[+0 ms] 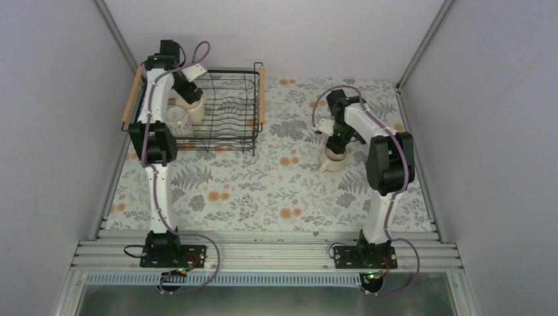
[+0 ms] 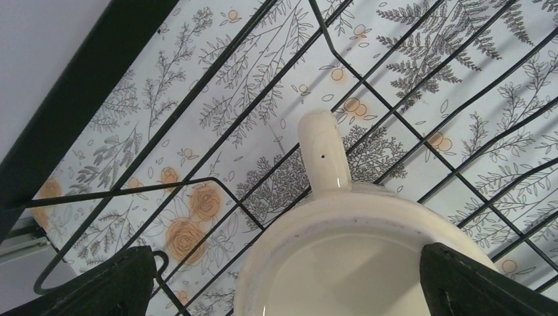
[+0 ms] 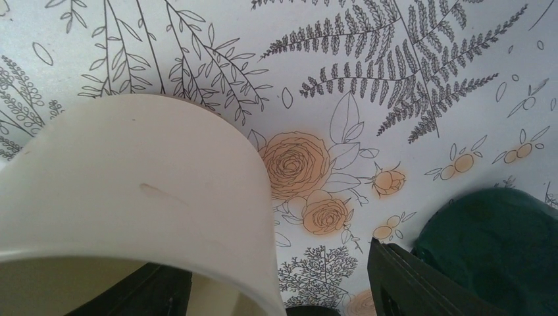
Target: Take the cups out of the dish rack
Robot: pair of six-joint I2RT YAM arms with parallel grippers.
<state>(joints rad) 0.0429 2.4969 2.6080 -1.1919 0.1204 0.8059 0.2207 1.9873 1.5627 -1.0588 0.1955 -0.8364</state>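
Note:
Next, I move right and pinch the slim handle (image 2: 323,153) before I lift the cup out, because the cream cup's wide top (image 2: 349,273) reaches under one finger of my left gripper.
The dish rack (image 1: 227,71) stands at the back left, and its wires (image 2: 85,85) cross the left wrist view. In it a wide cream cup (image 1: 195,109) (image 2: 342,230) stands upside down, handle pointing away. My left gripper (image 1: 191,92) (image 2: 289,280) hangs over it, open, one finger (image 2: 118,283) clear of its wall. A white patterned cup (image 1: 177,120) sits beside it in the rack. On the right a beige cup (image 1: 334,160) (image 3: 131,178) stands on the table. My right gripper (image 1: 337,146) (image 3: 270,276) is open astride its wall, the outer finger (image 3: 401,276) apart from it.
A dark green cup (image 3: 493,243) stands on the floral tablecloth (image 1: 263,191) just right of my right gripper's outer finger. The rack's wooden handle (image 1: 261,99) faces the table's middle. Grey walls close in the table on the left, back and right.

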